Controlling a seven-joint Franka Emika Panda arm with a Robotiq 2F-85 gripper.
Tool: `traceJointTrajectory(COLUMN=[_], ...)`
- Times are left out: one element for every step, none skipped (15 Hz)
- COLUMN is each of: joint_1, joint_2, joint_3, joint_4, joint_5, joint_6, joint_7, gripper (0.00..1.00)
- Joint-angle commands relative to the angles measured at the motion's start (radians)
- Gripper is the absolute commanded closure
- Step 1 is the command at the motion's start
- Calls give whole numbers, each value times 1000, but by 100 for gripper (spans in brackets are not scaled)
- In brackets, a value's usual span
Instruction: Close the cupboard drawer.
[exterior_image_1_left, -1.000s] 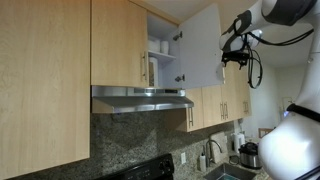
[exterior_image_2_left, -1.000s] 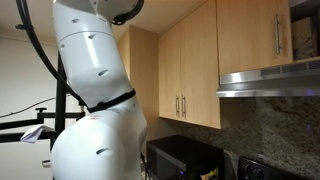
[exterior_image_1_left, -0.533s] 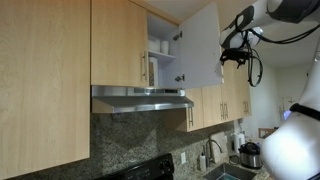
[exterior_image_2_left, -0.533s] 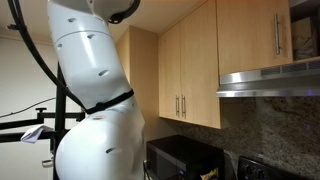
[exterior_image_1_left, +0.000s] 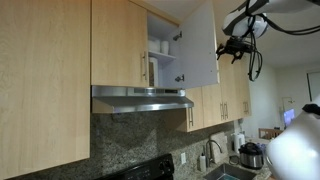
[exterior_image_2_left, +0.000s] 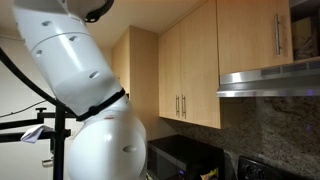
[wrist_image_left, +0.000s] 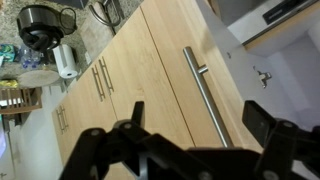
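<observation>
My gripper is too close to the cupboard door's free edge (exterior_image_1_left: 217, 62). Next, I move back to the door's outer side first and then push the side with the handle (wrist_image_left: 204, 92) inward.
The cupboard drawer (exterior_image_1_left: 201, 45) is a wall-cabinet door that stands open above the range hood. Its white inner face shows, beside white shelves (exterior_image_1_left: 162, 55) with small items. My gripper (exterior_image_1_left: 232, 47) hangs just past the door's free edge, on its outer side; I cannot tell whether it touches. In the wrist view the gripper (wrist_image_left: 195, 128) is open and empty, its two dark fingers wide apart. A white panel with a hinge (wrist_image_left: 288, 70), seemingly the door's inner face, lies at the right.
A steel range hood (exterior_image_1_left: 140, 97) sits under the open cupboard. Longer maple doors with bar handles (wrist_image_left: 205, 95) run beside it. A kettle (wrist_image_left: 40, 25) and paper roll (wrist_image_left: 65, 60) stand on the counter. The robot's white body (exterior_image_2_left: 80, 90) fills an exterior view.
The arm has risen and the gripper has shifted slightly towards the door's edge. The door's white face looks a little narrower than before.
</observation>
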Motion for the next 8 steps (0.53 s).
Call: traceJointTrajectory(joint_1=[29, 32, 33, 26, 3, -50, -83, -116], joint_2=[-39, -39, -38, -35, -26, -4, 13, 23], joint_3=[5, 8, 11, 18, 32, 63, 75, 86], joint_4=[-34, -35, -35, -40, -42, -44, -37, -29], joint_5=[20, 17, 13, 6, -11, -46, -67, -94], joint_6=[-53, -64, -67, -50, -20, 32, 56, 46], joint_7=[-69, -69, -67, -55, -20, 61, 114, 154], gripper=[0, 0, 0, 0, 0, 0, 0, 0])
